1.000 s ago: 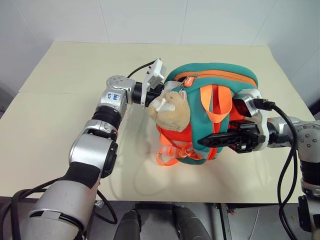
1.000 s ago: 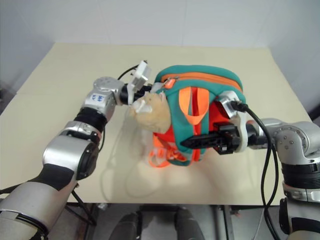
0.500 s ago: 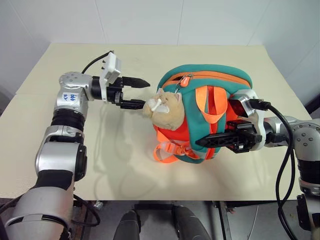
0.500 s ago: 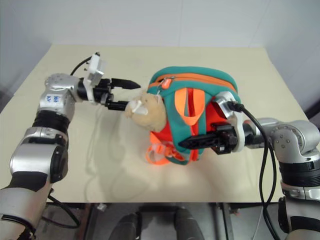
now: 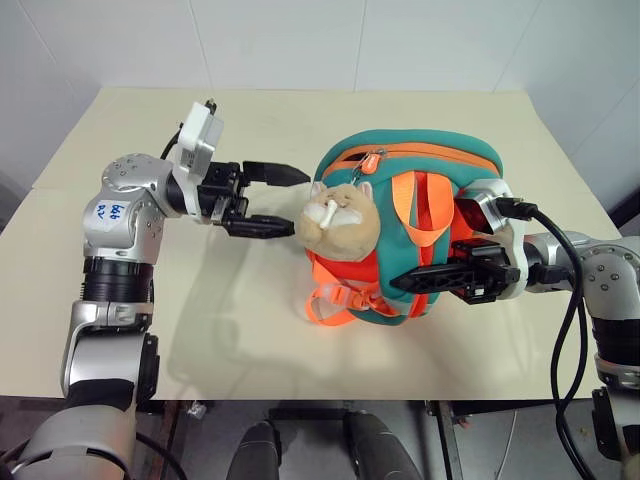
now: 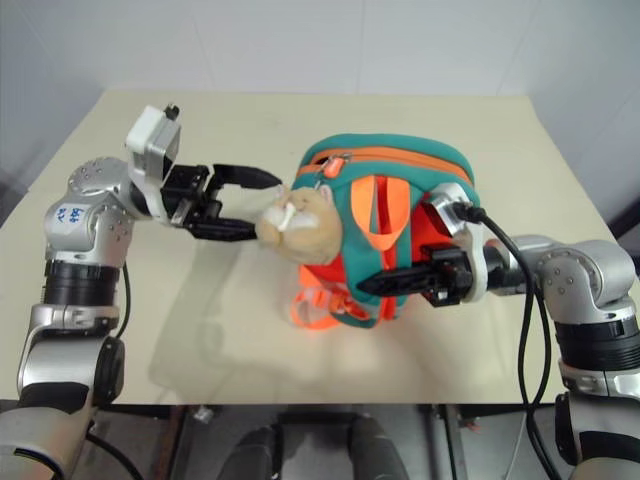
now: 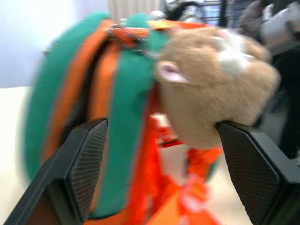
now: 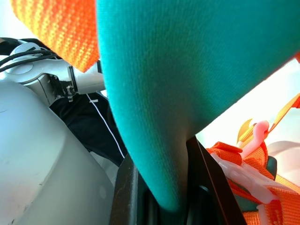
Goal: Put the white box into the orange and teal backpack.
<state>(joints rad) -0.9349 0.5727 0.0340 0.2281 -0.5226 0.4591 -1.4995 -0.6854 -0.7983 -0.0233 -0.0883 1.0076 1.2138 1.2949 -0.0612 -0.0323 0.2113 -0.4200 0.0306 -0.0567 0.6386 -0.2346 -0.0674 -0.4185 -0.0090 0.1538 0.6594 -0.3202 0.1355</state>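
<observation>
My left gripper's open fingers are facing the tan plush charm, which hangs from the zipper pull (image 5: 372,162), so I should keep moving in until they close around the charm (image 5: 341,228).
The orange and teal backpack (image 5: 420,165) stands upright in the middle of the table, with its tan plush charm (image 5: 340,215) hanging on its left side. My left gripper (image 5: 292,202) hovers open just left of the plush, pointing at it with nothing between its fingers (image 7: 79,164). My right gripper (image 5: 405,282) is shut on a teal strap (image 8: 187,93) at the backpack's front right. The white box is out of view.
The beige table (image 5: 250,330) has bare room to the left of and behind the backpack. Orange webbing loops (image 5: 335,305) and a clip lie on the table at the backpack's base. A white wall rises behind the table's far edge.
My left gripper has drawn back leftward from the backpack's top corner by the plush and opened wider. The right gripper has kept its hold on the strap.
</observation>
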